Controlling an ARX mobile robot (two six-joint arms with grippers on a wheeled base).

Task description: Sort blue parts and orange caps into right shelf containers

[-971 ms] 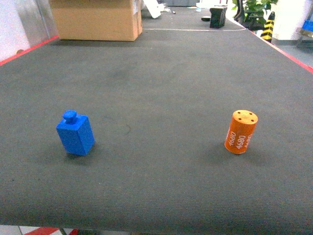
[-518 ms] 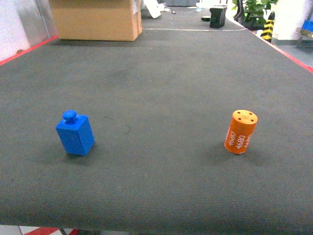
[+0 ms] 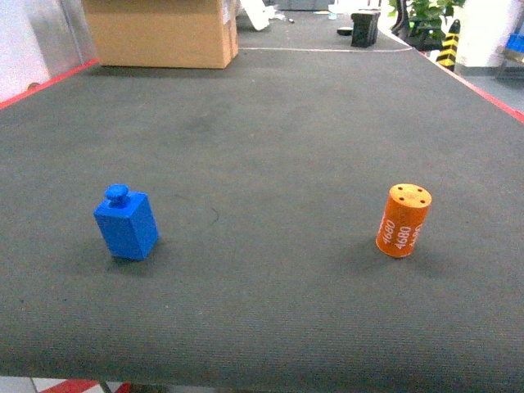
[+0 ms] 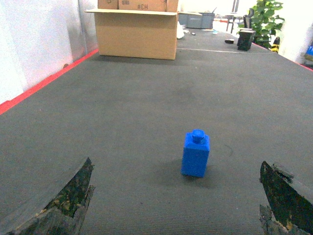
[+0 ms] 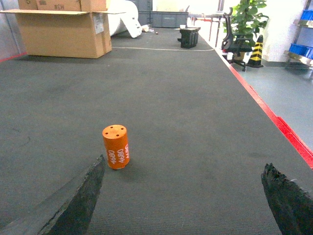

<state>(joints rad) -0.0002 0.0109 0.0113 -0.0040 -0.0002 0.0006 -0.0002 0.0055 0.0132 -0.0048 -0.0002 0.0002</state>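
The orange cap (image 3: 404, 219) is standing tall on a narrow round base (image 3: 395, 249), so it will end up on its side when the robot lets it go into the container.
A blue part (image 3: 127, 223) stands upright on the dark table at the left of the head view, knob on top. In the left wrist view the blue part (image 4: 196, 153) sits ahead of my left gripper (image 4: 176, 169), which is open and empty, well short of it. An orange cap (image 3: 403, 219) with white "4680" print stands at the right. My right gripper (image 5: 183, 166) is open and empty, with the orange cap (image 5: 116, 146) ahead, just beyond its left finger (image 5: 78, 200). Neither gripper shows in the head view. The right shelf containers are in view.
A cardboard box (image 3: 160, 31) stands at the table's far left end. A black object (image 3: 364, 27) sits at the far end. Red tape edges (image 5: 274, 117) mark the table's sides, with floor, a plant (image 5: 247, 19) and a shelf beyond the right edge.
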